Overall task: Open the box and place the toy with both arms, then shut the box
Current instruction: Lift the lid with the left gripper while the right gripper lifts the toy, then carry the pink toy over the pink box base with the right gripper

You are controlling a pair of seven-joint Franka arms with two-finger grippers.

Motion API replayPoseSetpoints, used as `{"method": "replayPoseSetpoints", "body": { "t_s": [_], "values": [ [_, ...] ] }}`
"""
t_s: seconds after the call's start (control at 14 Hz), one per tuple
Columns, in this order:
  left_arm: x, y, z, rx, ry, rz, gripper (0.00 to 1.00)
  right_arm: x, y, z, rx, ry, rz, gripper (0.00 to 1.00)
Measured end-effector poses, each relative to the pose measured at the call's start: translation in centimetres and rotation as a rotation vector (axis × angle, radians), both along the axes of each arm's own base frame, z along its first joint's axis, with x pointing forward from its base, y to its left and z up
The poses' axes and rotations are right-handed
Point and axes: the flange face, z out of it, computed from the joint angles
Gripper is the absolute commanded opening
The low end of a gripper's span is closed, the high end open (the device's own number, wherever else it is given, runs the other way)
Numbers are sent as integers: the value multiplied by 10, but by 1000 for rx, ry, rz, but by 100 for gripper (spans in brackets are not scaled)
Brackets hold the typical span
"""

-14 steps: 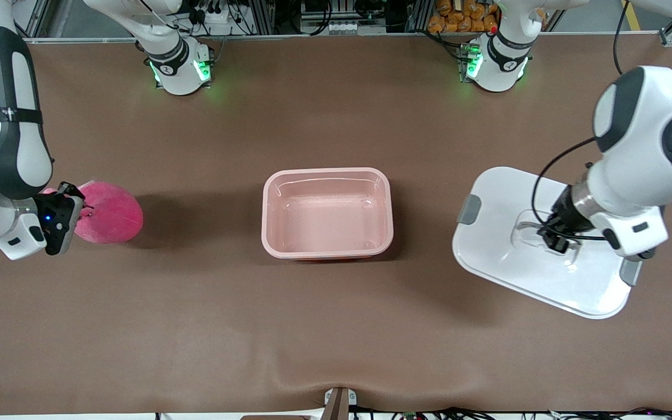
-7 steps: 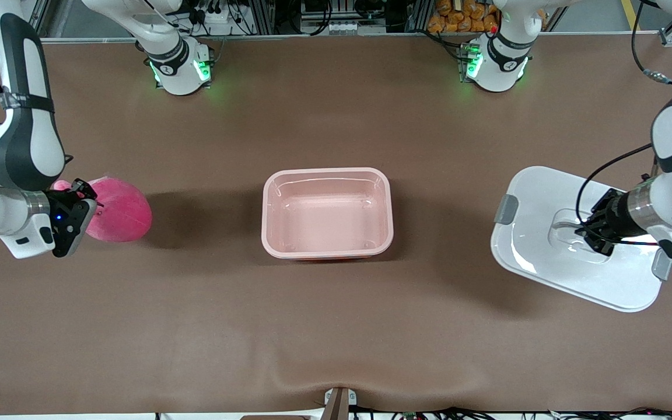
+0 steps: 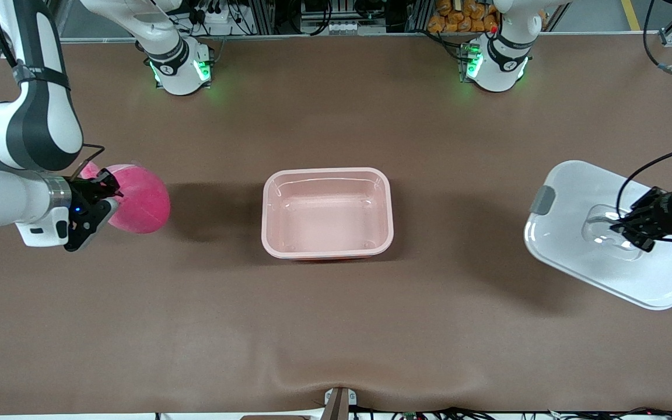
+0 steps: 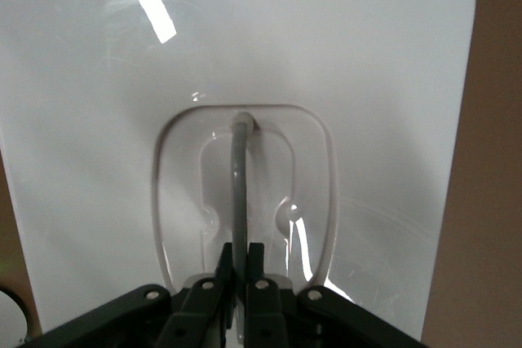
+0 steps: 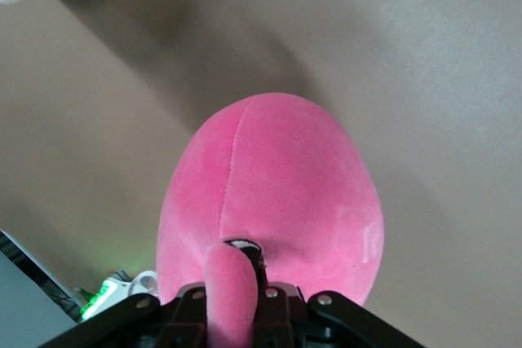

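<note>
Next, I bring the lid (image 3: 575, 245) closer with my left gripper and wait next to the box until the toy is inside, because the lid hangs crooked and far from the box.
The box (image 3: 328, 171), an open translucent pink tub with nothing inside, stands in the middle of the table. Its white lid (image 3: 575, 251) hangs tilted over the left arm's end of the table. My left gripper (image 3: 627, 228) is shut on the lid's grey handle (image 4: 238, 177), which is pinched between the fingers of the left gripper (image 4: 240, 255). The hot-pink plush toy (image 3: 140, 201) hangs over the right arm's end of the table. My right gripper (image 3: 108, 195) is shut on it. In the right wrist view, the right gripper (image 5: 245, 273) pinches the toy (image 5: 277, 185) by a floppy ear.
The two green-lit arm bases (image 3: 179, 67) (image 3: 496, 61) stand at the table's edge farthest from the front camera. The brown table cloth (image 3: 336, 326) bulges slightly near a small bracket (image 3: 339, 402) at the nearest edge. A grey side clip (image 3: 542, 200) sticks out from the lid.
My right gripper has carried the toy a little toward the box. My left gripper has carried the lid farther from the box, toward the left arm's end of the table.
</note>
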Motion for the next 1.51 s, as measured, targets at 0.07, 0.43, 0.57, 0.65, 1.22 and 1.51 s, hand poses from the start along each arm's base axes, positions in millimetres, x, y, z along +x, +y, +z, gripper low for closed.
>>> {"method": "replayPoseSetpoints", "body": {
  "t_s": [0.07, 0.43, 0.57, 0.65, 1.22, 1.51],
  "values": [
    [-1, 11, 0, -3, 0, -1, 0, 0, 7, 2, -3, 3, -31, 0],
    [-4, 37, 0, -5, -8, 35, 0, -8, 57, 16, -76, 11, -191, 0],
    [-2, 39, 2, -1, -27, 65, 0, -14, 80, 24, -103, 11, -240, 0],
    [-1, 37, 3, 2, -39, 88, 0, -16, 89, 26, -116, 10, -269, 0],
    [8, -19, 19, -9, -92, 230, 0, -26, 164, 59, -169, 3, -556, 0],
    [11, -34, 22, -15, -113, 288, 0, -26, 175, 69, -176, 5, -643, 0]
  ]
}}
